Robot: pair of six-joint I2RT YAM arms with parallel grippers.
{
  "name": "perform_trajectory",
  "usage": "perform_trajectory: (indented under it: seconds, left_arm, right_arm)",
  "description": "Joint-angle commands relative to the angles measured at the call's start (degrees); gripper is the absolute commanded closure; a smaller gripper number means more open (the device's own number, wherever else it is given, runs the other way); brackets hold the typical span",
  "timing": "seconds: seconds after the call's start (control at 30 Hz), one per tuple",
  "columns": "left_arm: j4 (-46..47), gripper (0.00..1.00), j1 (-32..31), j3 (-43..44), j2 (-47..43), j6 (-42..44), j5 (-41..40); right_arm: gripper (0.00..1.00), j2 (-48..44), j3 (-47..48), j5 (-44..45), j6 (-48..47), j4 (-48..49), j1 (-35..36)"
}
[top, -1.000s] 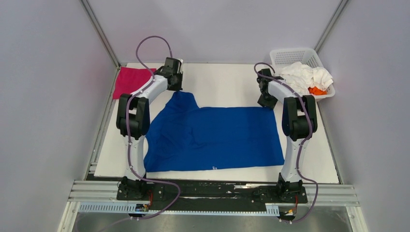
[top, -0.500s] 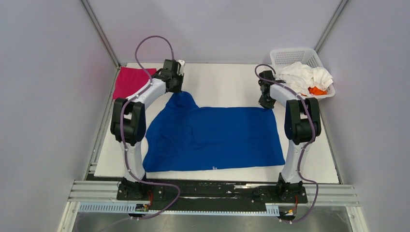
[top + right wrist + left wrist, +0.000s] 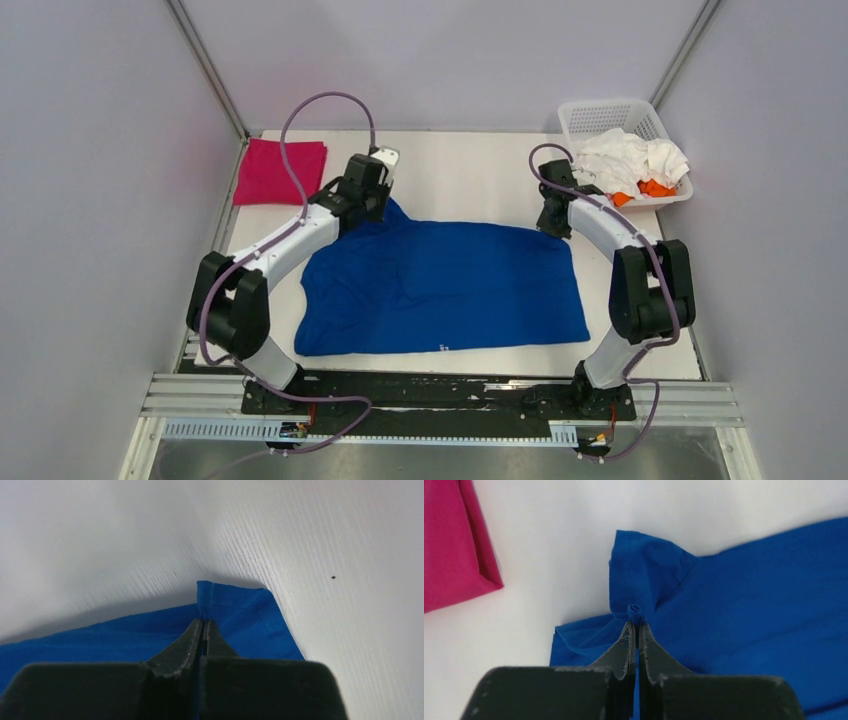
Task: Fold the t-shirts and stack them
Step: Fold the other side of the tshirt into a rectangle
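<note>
Both ends of the blue t-shirt's far edge (image 3: 470, 225) are pinched in my grippers, so my left gripper should keep pulling the t-shirt's sleeve over until it reaches the t-shirt's near edge (image 3: 375, 351).
The royal blue t-shirt (image 3: 450, 285) lies spread on the white table, print hidden. My left gripper (image 3: 375, 205) is shut on a pinch of its far-left sleeve; in the left wrist view the gripper (image 3: 636, 625) holds a small roll of blue cloth (image 3: 636, 611). My right gripper (image 3: 553, 222) is shut on the shirt's far-right corner, and in the right wrist view the gripper (image 3: 204, 622) pinches that corner (image 3: 235, 610). A folded magenta-pink t-shirt (image 3: 279, 171) lies at the far left and shows in the left wrist view (image 3: 454, 545). White (image 3: 630, 160) and orange (image 3: 650, 187) t-shirts lie in the basket.
The white lattice basket (image 3: 598, 115) stands at the far right corner. The white table top (image 3: 460, 165) ends at a black rail along the near edge. Grey walls enclose the table on three sides.
Both grippers have moved toward the near side, dragging the shirt's far edge with them. The left sleeve has been pulled inward and the magenta shirt is now uncovered by the left arm.
</note>
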Motion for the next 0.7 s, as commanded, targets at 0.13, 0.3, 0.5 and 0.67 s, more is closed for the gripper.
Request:
perform_trajectory:
  seconds: [0.13,0.3,0.5,0.67]
  left_arm:
    - [-3.3,1.0,-6.9,-9.8,-14.6,-4.0,-11.3]
    - [-9.3,1.0,-11.8,-13.1,-20.6,-7.4,-15.4]
    - [-16.8,1.0,-17.3,-14.2,-24.9,-13.9,-20.6]
    - [-24.6,1.0,-22.3,-13.0,-25.6,-20.1,-26.7]
  right_arm:
    - [1.0,-9.6,-6.7,1.5,1.9,-0.9,1.8]
    - [1.0,-14.7,-10.1,2.5,2.4,-2.2,1.9]
    - [1.0,-19.3,-12.9,3.2,2.7,-3.8,2.0]
    - [1.0,-21.6,-14.6,3.6,2.5,-5.1,2.0]
